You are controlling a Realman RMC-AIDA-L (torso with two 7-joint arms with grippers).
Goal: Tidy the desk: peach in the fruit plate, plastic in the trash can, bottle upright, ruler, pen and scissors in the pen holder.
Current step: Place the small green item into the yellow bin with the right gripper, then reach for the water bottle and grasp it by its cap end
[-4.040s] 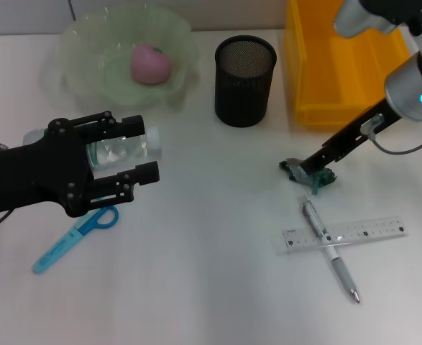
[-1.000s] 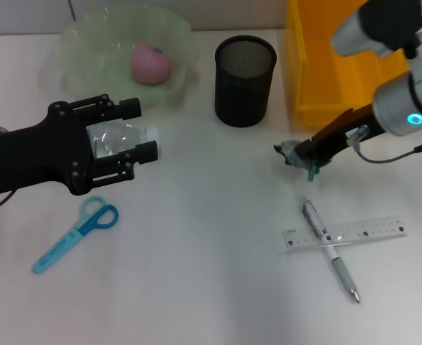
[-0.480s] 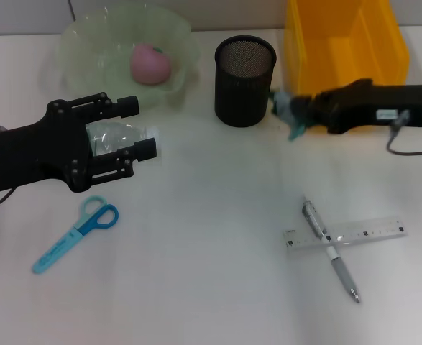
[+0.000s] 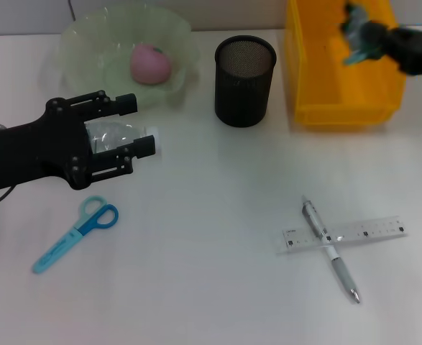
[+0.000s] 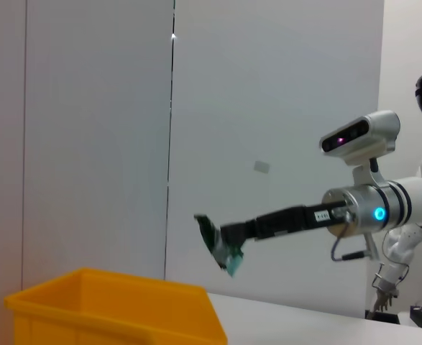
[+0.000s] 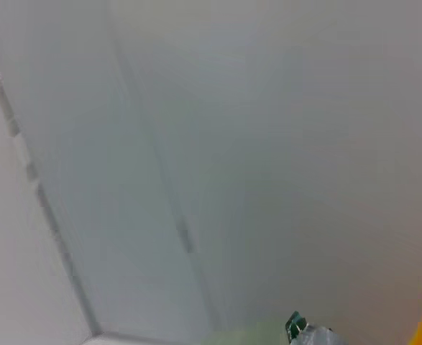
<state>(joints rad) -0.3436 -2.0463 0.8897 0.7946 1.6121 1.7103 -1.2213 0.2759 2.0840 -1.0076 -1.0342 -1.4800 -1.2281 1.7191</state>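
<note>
I keep moving my right gripper over the open top (image 4: 331,57) of the yellow trash can and let go there, as the crumpled green plastic (image 4: 356,33) is hanging above the trash can's rim.
My left gripper (image 4: 140,126) is open above the clear bottle (image 4: 112,137), which lies sideways on the table, left of the table's middle. At the far right, my right gripper (image 4: 371,36) is shut on the crumpled green plastic (image 4: 354,27) and holds it over the yellow trash can (image 4: 340,108). The left wrist view shows that plastic (image 5: 220,248) hanging above the trash can (image 5: 110,309). The pink peach (image 4: 150,63) sits in the green fruit plate (image 4: 81,43). The blue scissors (image 4: 75,235), the pen (image 4: 329,248) and the clear ruler (image 4: 354,233) lie on the table. The pen crosses the ruler.
The black mesh pen holder (image 4: 245,80) stands upright between the fruit plate and the trash can. The scissors lie just in front of my left arm. The white tabletop stretches bare between scissors and pen.
My right gripper lifted the plastic off the table, carried it past the pen holder and now holds it over the trash can. My left gripper shifted slightly away from the scissors, while the bottle stayed where it lay.
</note>
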